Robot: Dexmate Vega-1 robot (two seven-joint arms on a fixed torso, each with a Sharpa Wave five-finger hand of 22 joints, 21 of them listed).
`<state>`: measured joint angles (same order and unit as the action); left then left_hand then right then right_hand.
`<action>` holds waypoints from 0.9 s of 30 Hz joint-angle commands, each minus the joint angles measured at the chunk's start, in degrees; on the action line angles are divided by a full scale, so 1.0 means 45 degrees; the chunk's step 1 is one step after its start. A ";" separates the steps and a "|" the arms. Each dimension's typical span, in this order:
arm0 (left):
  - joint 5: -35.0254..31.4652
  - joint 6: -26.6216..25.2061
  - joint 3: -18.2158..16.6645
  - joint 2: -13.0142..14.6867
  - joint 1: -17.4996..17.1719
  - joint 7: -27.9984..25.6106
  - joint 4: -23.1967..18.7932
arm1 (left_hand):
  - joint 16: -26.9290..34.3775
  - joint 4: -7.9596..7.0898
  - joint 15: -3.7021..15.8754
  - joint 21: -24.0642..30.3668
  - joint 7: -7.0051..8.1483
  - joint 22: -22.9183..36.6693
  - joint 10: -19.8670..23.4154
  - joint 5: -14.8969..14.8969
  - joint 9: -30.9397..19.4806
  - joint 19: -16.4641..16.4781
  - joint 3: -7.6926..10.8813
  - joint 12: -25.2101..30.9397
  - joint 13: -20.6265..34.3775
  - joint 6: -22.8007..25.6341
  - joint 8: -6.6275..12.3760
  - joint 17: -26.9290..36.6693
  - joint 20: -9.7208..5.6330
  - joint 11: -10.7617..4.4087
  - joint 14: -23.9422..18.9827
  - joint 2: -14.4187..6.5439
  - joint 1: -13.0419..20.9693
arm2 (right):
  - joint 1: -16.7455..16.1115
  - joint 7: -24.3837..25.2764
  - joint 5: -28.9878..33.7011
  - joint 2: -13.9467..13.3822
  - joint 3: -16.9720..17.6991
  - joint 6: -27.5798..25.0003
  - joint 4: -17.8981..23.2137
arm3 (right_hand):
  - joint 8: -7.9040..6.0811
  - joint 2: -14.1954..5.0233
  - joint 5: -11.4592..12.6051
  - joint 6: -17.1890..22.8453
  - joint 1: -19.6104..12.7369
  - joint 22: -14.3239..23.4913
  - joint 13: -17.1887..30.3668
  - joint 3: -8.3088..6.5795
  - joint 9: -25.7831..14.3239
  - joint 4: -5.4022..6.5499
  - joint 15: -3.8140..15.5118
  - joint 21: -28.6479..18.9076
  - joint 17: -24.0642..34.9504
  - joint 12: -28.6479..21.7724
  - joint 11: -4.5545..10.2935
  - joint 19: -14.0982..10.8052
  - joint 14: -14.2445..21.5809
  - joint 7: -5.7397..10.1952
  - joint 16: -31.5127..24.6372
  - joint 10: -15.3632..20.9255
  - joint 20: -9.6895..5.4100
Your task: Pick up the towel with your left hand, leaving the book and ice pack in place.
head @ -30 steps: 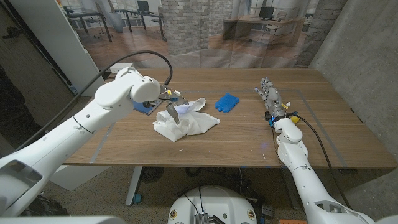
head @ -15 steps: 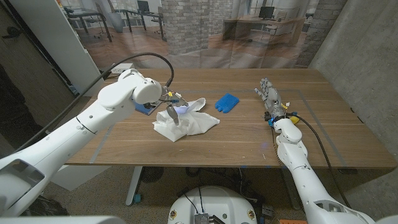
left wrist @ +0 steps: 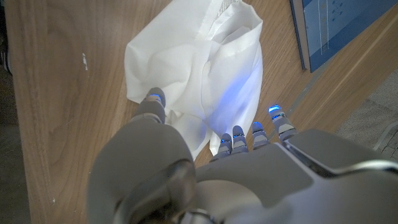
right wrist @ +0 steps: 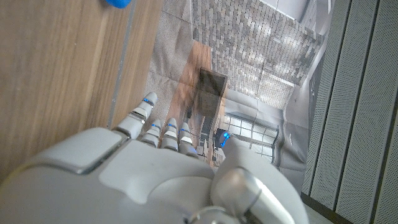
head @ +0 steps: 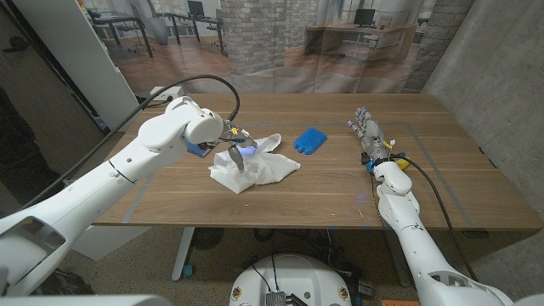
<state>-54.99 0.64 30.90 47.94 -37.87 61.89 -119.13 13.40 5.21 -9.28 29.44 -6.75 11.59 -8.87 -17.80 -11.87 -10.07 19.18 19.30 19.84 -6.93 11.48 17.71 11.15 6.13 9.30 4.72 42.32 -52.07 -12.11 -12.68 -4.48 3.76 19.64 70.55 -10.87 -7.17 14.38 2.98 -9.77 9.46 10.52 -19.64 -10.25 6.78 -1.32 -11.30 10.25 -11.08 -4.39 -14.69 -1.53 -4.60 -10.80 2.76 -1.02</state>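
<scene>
The white towel is lying in soft, loose folds (head: 257,167), so when I lift the towel, its loose end (head: 287,167) will hang down from my left gripper.
A crumpled white towel (head: 257,167) lies at the table's middle; the left wrist view shows the towel (left wrist: 199,68) lit blue in one fold. My left hand (head: 237,150) hangs over its left part with fingers spread, the thumb (left wrist: 154,102) over the cloth and the other fingertips (left wrist: 256,130) at the towel's edge; nothing is held. A blue book (head: 201,150) lies just left of the towel, partly hidden by my wrist, and the book (left wrist: 336,25) shows beside the cloth. The blue ice pack (head: 310,139) lies to the right of the towel. My right hand (head: 371,136) hangs above the table with fingers straight.
Bare wood runs between the ice pack and my right hand, and along the table's front edge (head: 255,223). A blue sliver of the ice pack (right wrist: 115,2) shows past my right hand (right wrist: 161,162). A brick wall and desks stand behind the table.
My left forearm and wrist have crept a little to the right, toward the towel. The towel, book, ice pack and right hand have not moved.
</scene>
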 commanded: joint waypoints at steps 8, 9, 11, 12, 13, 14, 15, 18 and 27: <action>0.0095 0.0258 0.0260 -0.0311 0.0264 -0.0206 0.0629 | 0.0162 -0.0152 0.0155 0.0001 -0.0250 0.0066 0.0169 0.0035 0.0022 -0.0242 -0.0375 0.0428 0.0178 0.3249 0.0990 0.0025 -0.0006 -0.0002 -0.0178 -0.0288 -0.0113 | 0.0223 0.0044 0.0052 -0.0010 0.0018 0.0097 -0.0362 | -0.0017 0.0024 0.0061 0.0073 0.0069 0.0064 0.0026 -0.0011 -0.0070 -0.0053 0.0026 0.0037 0.0035 0.0018 -0.0023 -0.0100 0.0077 0.0015 -0.0011 0.0067 0.0005; 0.0114 0.0222 0.0256 -0.0333 0.0261 -0.0215 0.0643 | 0.0180 -0.0189 0.0221 0.0024 -0.0257 0.0064 0.0260 0.0055 0.0052 -0.0115 -0.0453 0.0493 0.0181 0.3764 0.1102 0.0007 -0.0029 -0.0007 -0.0257 -0.0291 -0.0180 | 0.0231 0.0040 0.0051 -0.0013 0.0021 0.0111 -0.0376 | -0.0015 0.0024 0.0061 0.0068 0.0070 0.0064 0.0026 -0.0011 -0.0070 -0.0054 0.0035 0.0039 0.0035 0.0014 -0.0034 -0.0097 0.0081 0.0012 -0.0012 0.0077 0.0003; 0.0235 0.0190 0.0196 -0.0353 0.0202 -0.0362 0.0662 | 0.0253 -0.0172 0.0357 0.0117 -0.0298 0.0056 0.0550 0.0079 0.0104 0.0261 -0.0548 0.0645 0.0164 0.4657 0.1274 -0.0070 -0.0021 -0.0066 -0.0562 -0.0307 -0.0159 | 0.0247 0.0039 0.0054 -0.0021 0.0028 0.0127 -0.0401 | -0.0016 0.0024 0.0061 0.0071 0.0073 0.0064 0.0026 -0.0011 -0.0070 -0.0053 0.0024 0.0041 0.0036 0.0015 -0.0026 -0.0093 0.0076 0.0003 -0.0010 0.0076 0.0007; 0.0246 0.0164 0.0187 -0.0359 0.0182 -0.0411 0.0655 | 0.0393 -0.0145 0.0565 0.0207 -0.0177 0.0030 0.0828 0.0094 0.0138 0.0618 -0.0593 0.0757 0.0135 0.5095 0.1314 -0.0142 -0.0095 -0.0170 -0.1010 -0.0341 -0.0110 | 0.0251 0.0043 0.0041 -0.0014 0.0037 0.0135 -0.0411 | -0.0016 0.0025 0.0062 0.0071 0.0075 0.0064 0.0026 -0.0011 -0.0070 -0.0053 0.0023 0.0041 0.0036 0.0015 -0.0024 -0.0094 0.0075 0.0009 -0.0009 0.0077 0.0004; 0.0267 0.0173 0.0165 -0.0352 0.0143 -0.0532 0.0643 | 0.0502 -0.0132 0.0621 0.0275 -0.0053 0.0010 0.1105 0.0107 0.0159 0.0896 -0.0606 0.0857 0.0106 0.5408 0.1331 -0.0204 -0.0103 -0.0289 -0.1357 -0.0425 -0.0061 | 0.0250 0.0057 0.0045 -0.0016 0.0041 0.0122 -0.0405 | -0.0015 0.0025 0.0062 0.0069 0.0075 0.0064 0.0026 -0.0011 -0.0070 -0.0053 0.0024 0.0040 0.0036 0.0015 -0.0026 -0.0097 0.0080 0.0009 -0.0011 0.0077 0.0003; 0.0295 0.0176 0.0139 -0.0351 0.0101 -0.0660 0.0636 | 0.0663 -0.0061 0.0955 0.0488 0.0173 -0.0032 0.1733 0.0147 0.0193 0.1657 -0.0668 0.1037 0.0002 0.5995 0.1353 -0.0367 -0.0233 -0.0469 -0.1961 -0.0467 0.0044 | 0.0258 0.0042 0.0032 -0.0018 0.0047 0.0133 -0.0424 | -0.0017 0.0026 0.0062 0.0075 0.0077 0.0064 0.0026 -0.0011 -0.0070 -0.0054 0.0027 0.0042 0.0037 0.0016 -0.0024 -0.0095 0.0079 0.0004 -0.0010 0.0076 0.0002; 0.0329 0.0195 0.0131 -0.0349 0.0087 -0.0730 0.0639 | 0.0784 0.0035 0.1182 0.0578 0.0323 -0.0070 0.2170 0.0181 0.0209 0.2072 -0.0709 0.1141 -0.0103 0.6266 0.1294 -0.0518 -0.0318 -0.0672 -0.2496 -0.0472 0.0180 | 0.0260 0.0048 0.0039 -0.0025 0.0048 0.0126 -0.0427 | -0.0016 0.0026 0.0062 0.0072 0.0078 0.0065 0.0026 -0.0011 -0.0070 -0.0054 0.0021 0.0042 0.0037 0.0016 -0.0029 -0.0096 0.0079 0.0002 -0.0010 0.0078 0.0011; 0.0264 0.0250 0.0115 -0.0305 -0.0053 -0.1146 0.0608 | 0.1040 0.0447 0.1882 0.1025 0.1205 -0.0175 0.3793 0.0362 0.0193 0.3902 -0.0764 0.1445 -0.0530 0.6571 0.0881 -0.1204 -0.0780 -0.1289 -0.4443 -0.0563 0.0904 | 0.0273 0.0046 0.0035 -0.0033 0.0062 0.0149 -0.0457 | -0.0013 0.0026 0.0063 0.0067 0.0081 0.0065 0.0026 -0.0012 -0.0070 -0.0054 0.0029 0.0042 0.0037 0.0018 -0.0030 -0.0099 0.0081 0.0012 -0.0010 0.0076 0.0009; 0.0298 0.0305 0.0127 -0.0301 -0.0602 -0.2342 0.0915 | 0.1187 0.0840 0.2218 0.2197 0.1474 -0.0372 0.5727 0.0857 0.0062 0.9067 -0.1113 0.1128 -0.1279 0.7365 0.0658 -0.1713 -0.1548 -0.1242 -0.7352 -0.0408 0.2482 | 0.0340 0.0121 0.0107 -0.0058 0.0074 0.0226 -0.0561 | -0.0013 0.0025 0.0066 0.0066 0.0087 0.0065 0.0026 -0.0016 -0.0070 -0.0058 0.0003 0.0037 0.0037 0.0023 -0.0022 -0.0121 0.0111 0.0005 -0.0018 0.0064 0.0033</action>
<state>-53.70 1.68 31.56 46.59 -38.21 56.61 -116.20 18.06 8.56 0.39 38.29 0.39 9.87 14.82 -14.40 -11.34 26.00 14.28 24.63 14.56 24.46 14.35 9.95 5.08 0.27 -20.68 2.74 51.62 -50.89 -11.84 -12.48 -4.57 3.99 20.27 68.59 -10.87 -7.17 14.38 2.98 -9.77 9.46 10.52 -19.71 -10.25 6.72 -1.29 -11.30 10.25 -11.08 -4.39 -14.68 -1.50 -4.60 -10.80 2.76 -1.02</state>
